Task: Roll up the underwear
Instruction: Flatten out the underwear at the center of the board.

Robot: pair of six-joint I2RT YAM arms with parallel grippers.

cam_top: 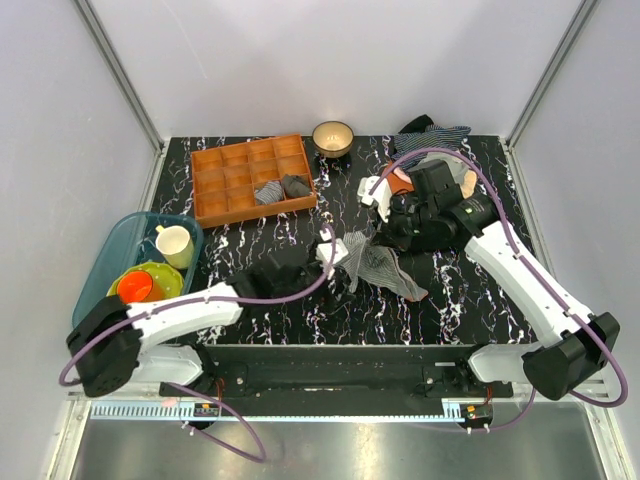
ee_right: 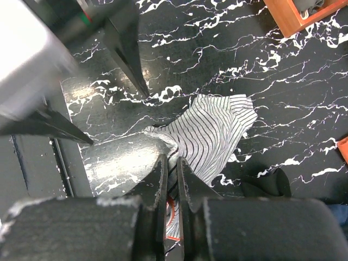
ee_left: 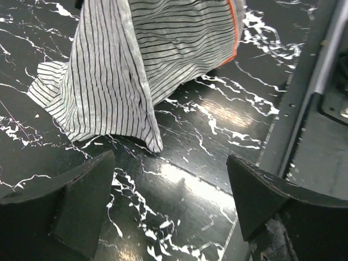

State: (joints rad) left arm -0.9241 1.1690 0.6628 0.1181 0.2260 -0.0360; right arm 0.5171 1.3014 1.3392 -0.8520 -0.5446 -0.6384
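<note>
The underwear hangs bunched (cam_top: 384, 270) from my right gripper alone, so my left gripper should take its free corner (ee_left: 154, 142) and both should spread it flat before rolling.
The underwear (cam_top: 378, 265) is white cloth with thin grey pinstripes, partly lifted off the black marble table (cam_top: 470, 290) near its middle. My right gripper (cam_top: 380, 240) is shut on its upper edge; in the right wrist view the closed fingers (ee_right: 169, 168) pinch the cloth (ee_right: 212, 130), with an orange-red tag between them. My left gripper (cam_top: 335, 255) is open and empty just left of the cloth. In the left wrist view the underwear (ee_left: 136, 65) hangs ahead of the open fingers (ee_left: 87, 190), orange trim at its right edge.
An orange compartment tray (cam_top: 215, 160) holding rolled garments stands at the back left, with a bowl (cam_top: 332, 137) beside it. A navy striped garment (cam_top: 430, 135) lies at the back right. A blue bin (cam_top: 125, 235) with a cup and plates stands at the left. Black cloth (ee_right: 266, 185) lies beside the underwear.
</note>
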